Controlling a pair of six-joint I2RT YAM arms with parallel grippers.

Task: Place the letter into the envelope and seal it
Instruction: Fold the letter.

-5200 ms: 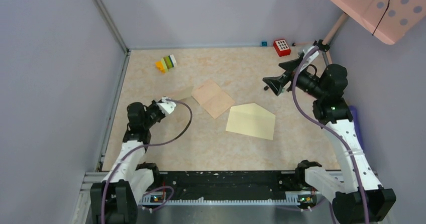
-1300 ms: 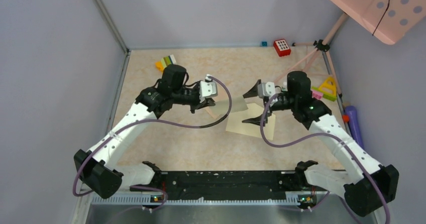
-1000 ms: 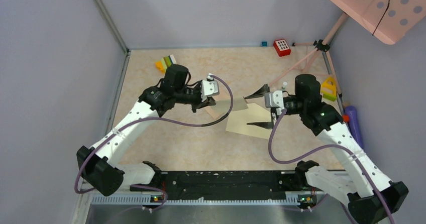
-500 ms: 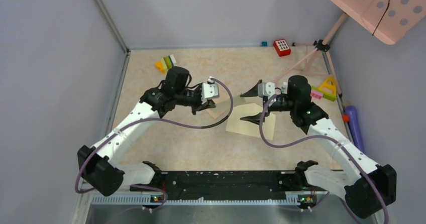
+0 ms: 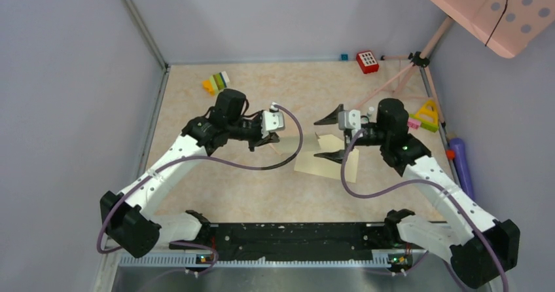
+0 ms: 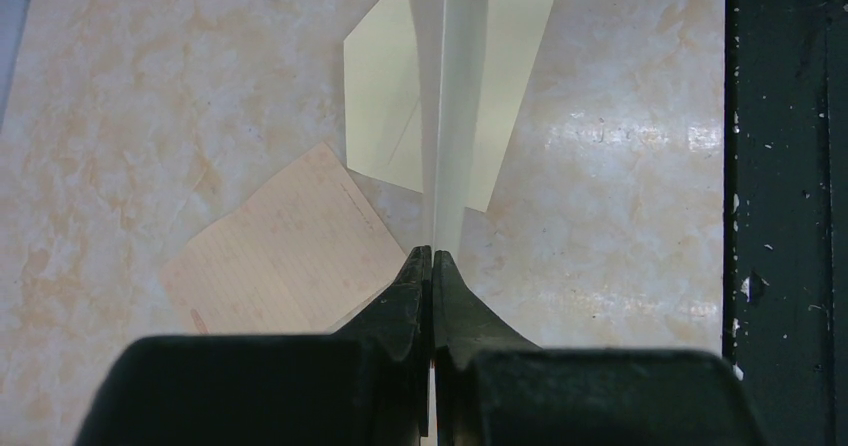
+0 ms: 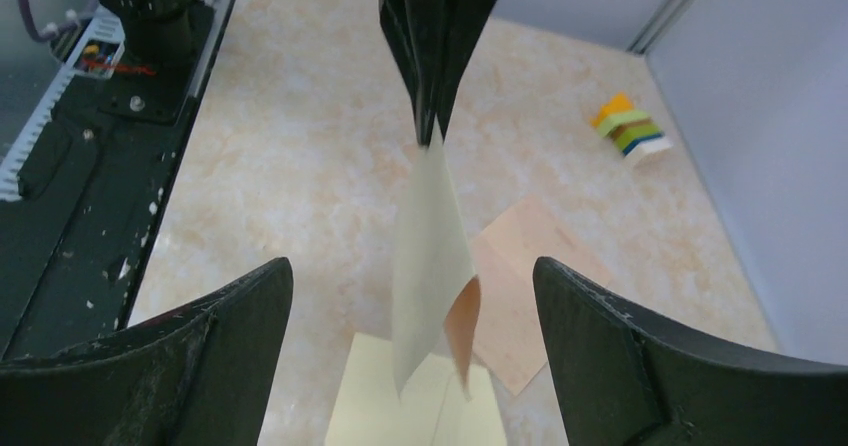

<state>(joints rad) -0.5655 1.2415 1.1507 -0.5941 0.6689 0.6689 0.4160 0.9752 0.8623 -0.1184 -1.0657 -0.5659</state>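
Note:
The letter's loose end [image 7: 455, 316] is spread open past my left gripper, so next I pinch those leaves [image 6: 458, 16] together with my right gripper before the letter goes into the envelope.
My left gripper [image 6: 432, 254] is shut on the letter [image 6: 452, 106], a folded sheet that is pale on one side and tan on the other. It holds the sheet edge-on above the table, reaching over the envelope [image 6: 385, 106]. The pale yellow envelope [image 5: 315, 167] lies flat at mid-table. In the right wrist view the left gripper [image 7: 432, 131] pinches the top of the letter [image 7: 425, 266], which hangs toward the envelope [image 7: 375, 406]. My right gripper [image 5: 327, 137] faces it, open wide; its fingers [image 7: 210, 356] stand on either side of the sheet without touching it.
A tan lined sheet [image 6: 290, 251] lies flat left of the envelope. Coloured blocks [image 5: 216, 82] and a red toy [image 5: 367, 61] sit at the back. A pink tripod [image 5: 406, 76], a yellow triangle toy [image 5: 429, 114] and a purple object [image 5: 460, 161] stand at the right. A black rail [image 5: 294, 236] runs along the near edge.
My right gripper has moved left and down toward the hanging letter, still open. The left gripper has kept its hold and moved up and toward the middle.

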